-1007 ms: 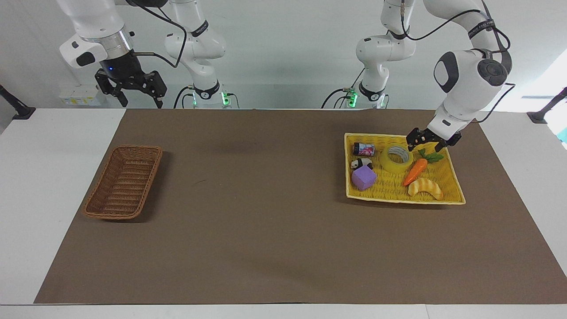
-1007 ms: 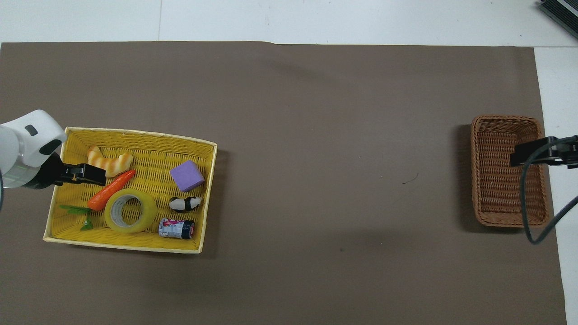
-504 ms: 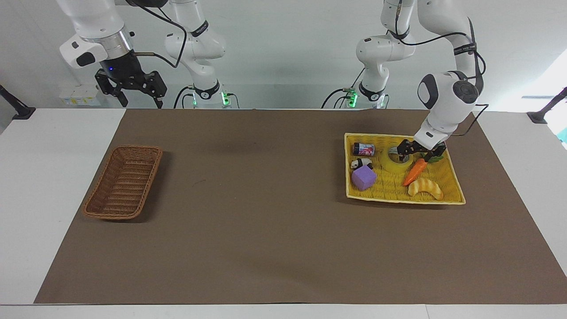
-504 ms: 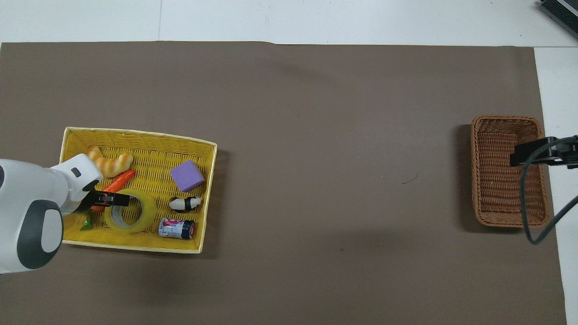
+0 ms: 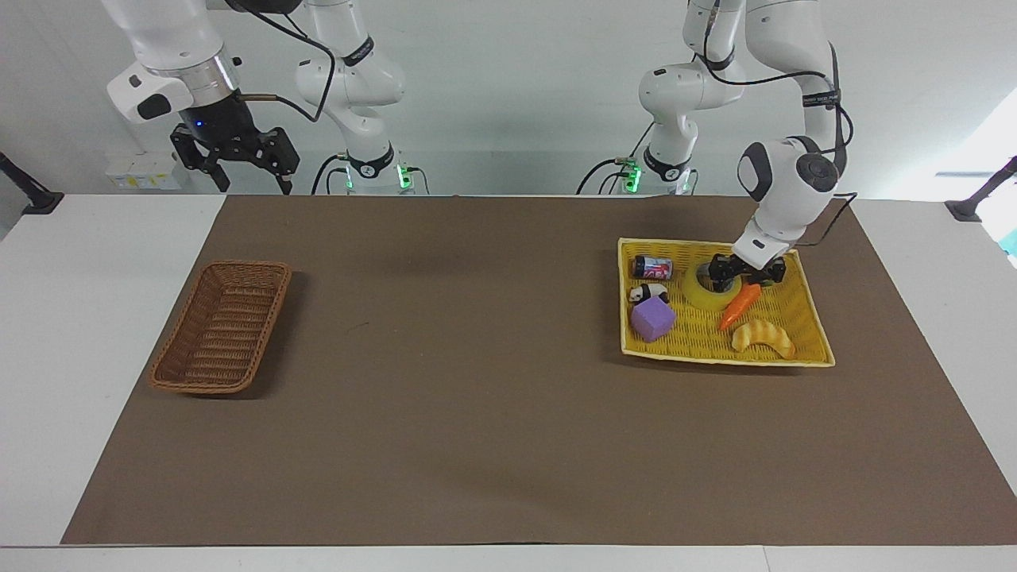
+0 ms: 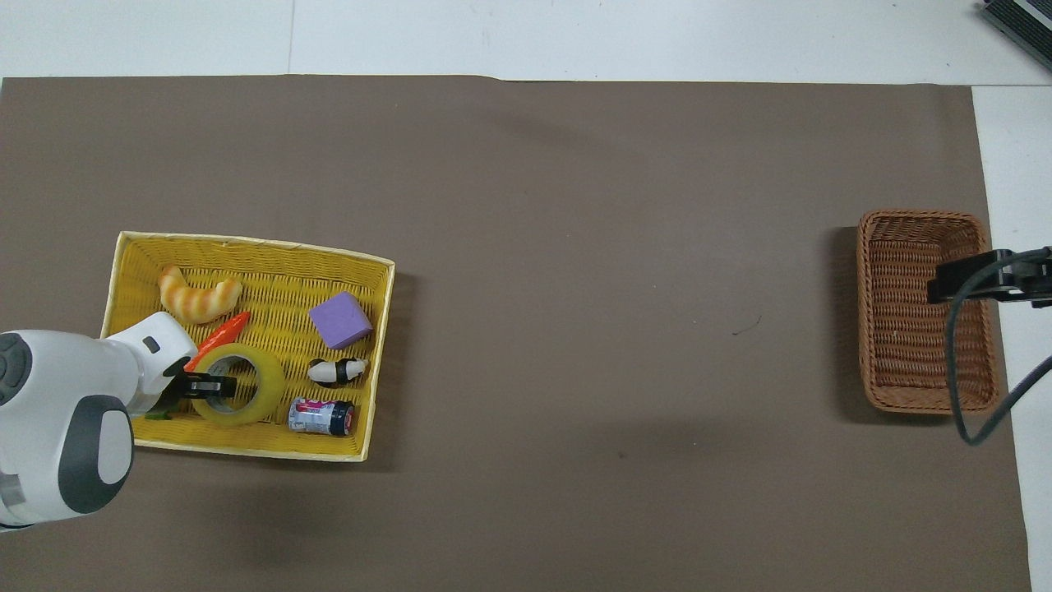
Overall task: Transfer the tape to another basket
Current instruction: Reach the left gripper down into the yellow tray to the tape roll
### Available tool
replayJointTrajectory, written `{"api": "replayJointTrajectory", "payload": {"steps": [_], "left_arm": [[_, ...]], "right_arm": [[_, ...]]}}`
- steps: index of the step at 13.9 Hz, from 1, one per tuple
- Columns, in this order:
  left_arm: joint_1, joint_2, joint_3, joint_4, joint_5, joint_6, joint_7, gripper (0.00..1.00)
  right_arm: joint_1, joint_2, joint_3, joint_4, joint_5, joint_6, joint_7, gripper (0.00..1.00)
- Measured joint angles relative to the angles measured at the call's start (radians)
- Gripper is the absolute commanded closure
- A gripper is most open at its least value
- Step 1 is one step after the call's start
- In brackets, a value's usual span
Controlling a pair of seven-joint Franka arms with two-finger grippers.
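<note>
I expect the yellow tape (image 6: 270, 386) to come free and leave the orange carrot (image 6: 223, 335) behind when I lift the tape, because the carrot lies next to the tape's rim.
The yellow tape (image 5: 702, 299) lies flat in the yellow tray (image 5: 802, 351) at the left arm's end of the table; it also shows in the overhead view (image 6: 265, 386). My left gripper (image 5: 744, 276) is down at the tape, closing. In the overhead view this gripper (image 6: 209, 385) has one finger in the tape's core and the other outside the roll's wall. The brown wicker basket (image 5: 222, 327) stands empty at the right arm's end and shows in the overhead view (image 6: 911, 345). My right gripper (image 5: 238, 168) waits raised and open.
The yellow tray (image 6: 246, 245) also holds an orange carrot (image 6: 223, 331) touching the tape, a bread piece (image 6: 197, 298), a purple cube (image 6: 339, 319), a panda toy (image 6: 337, 372) and a small can (image 6: 320, 416). A brown mat covers the table.
My left gripper has moved from above the carrot's leaves over to the tape and come down onto its wall. The carrot has shifted slightly. The right arm has not moved.
</note>
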Motion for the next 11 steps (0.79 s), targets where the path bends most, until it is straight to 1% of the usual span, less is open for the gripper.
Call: {"api": "replayJointTrajectory", "payload": {"steps": [3,7,9,11], "left_arm": [[0.001,-0.004,-0.001,0.001,-0.047,0.000,0.008,1.00],[0.001,-0.008,-0.002,0.009,-0.069,-0.016,0.013,1.00],[0.002,-0.008,-0.001,0.053,-0.091,-0.088,0.014,1.00],[0.008,-0.009,0.001,0.120,-0.110,-0.172,0.014,1.00]], "right_arm": [[0.000,0.000,0.000,0.000,0.000,0.000,0.000,0.00],[0.000,0.000,0.000,0.000,0.000,0.000,0.000,0.00],[0.000,0.000,0.000,0.000,0.000,0.000,0.000,0.00],[0.000,0.000,0.000,0.000,0.000,0.000,0.000,0.00]]}}
